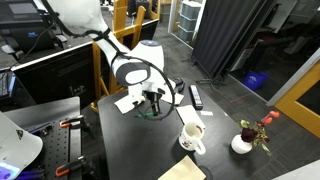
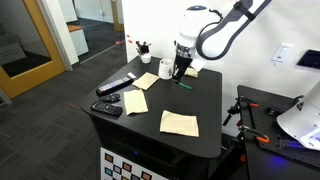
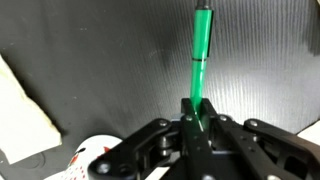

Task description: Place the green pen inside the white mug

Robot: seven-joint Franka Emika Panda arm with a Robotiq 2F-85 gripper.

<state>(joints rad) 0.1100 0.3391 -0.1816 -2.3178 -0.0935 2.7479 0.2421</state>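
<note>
Next, I lift the green pen, which lies almost level across the ends of my gripper's fingers, and tilt my gripper until the pen points down into the white mug.
My gripper is shut on the green pen, which sticks out from between the fingertips over the black table top. In both exterior views the gripper points down, low over the table, with the pen's green tip just below it. The white mug stands upright on the table a short way from the gripper; it also shows close beside the gripper in an exterior view. A white rounded shape at the wrist view's lower left edge may be the mug.
A black remote-like bar lies on the table. A small white vase with red flowers stands at a corner. Tan napkins and a black device lie on the table.
</note>
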